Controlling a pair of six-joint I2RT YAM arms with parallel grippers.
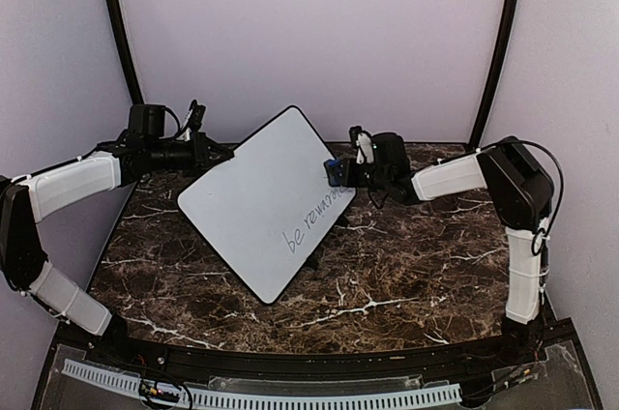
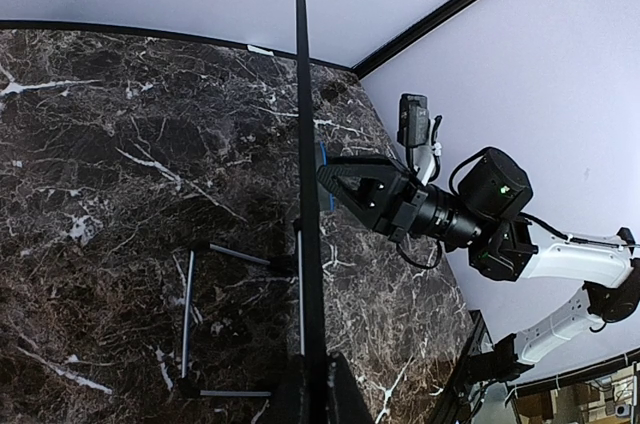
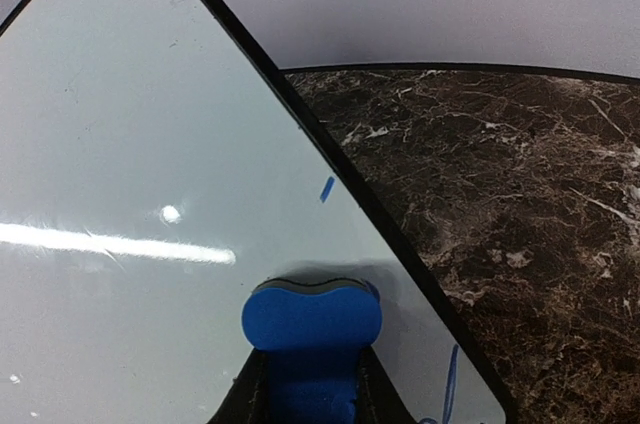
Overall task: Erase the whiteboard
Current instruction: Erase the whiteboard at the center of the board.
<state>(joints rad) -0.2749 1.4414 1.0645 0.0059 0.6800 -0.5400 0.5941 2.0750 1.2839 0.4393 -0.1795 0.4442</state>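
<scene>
The eraser is near the whiteboard's rim at the handwriting's upper end (image 1: pixel 350 188), so next my right gripper moves it back and down to the whiteboard's lower corner (image 1: pixel 268 289).
The whiteboard (image 1: pixel 261 199) stands tilted above the marble table, one corner pointing up. Dark handwriting (image 1: pixel 314 218) runs along its lower right side. My left gripper (image 1: pixel 224 155) is shut on the board's upper left rim. In the left wrist view the whiteboard (image 2: pixel 306 144) shows edge-on as a thin black line between my left gripper's fingers (image 2: pixel 340 396). My right gripper (image 1: pixel 340 174) is shut on a blue eraser (image 3: pixel 312 316), which presses flat on the whiteboard (image 3: pixel 130 144) close to its right rim. Blue marks (image 3: pixel 326 189) lie just beyond the eraser.
The board's thin wire stand (image 2: pixel 188 314) hangs behind it over the dark marble table (image 1: pixel 416 265). White walls and black corner posts (image 1: pixel 495 43) close in the back. A clear tray with a white ribbed strip (image 1: pixel 290 398) lies at the near edge.
</scene>
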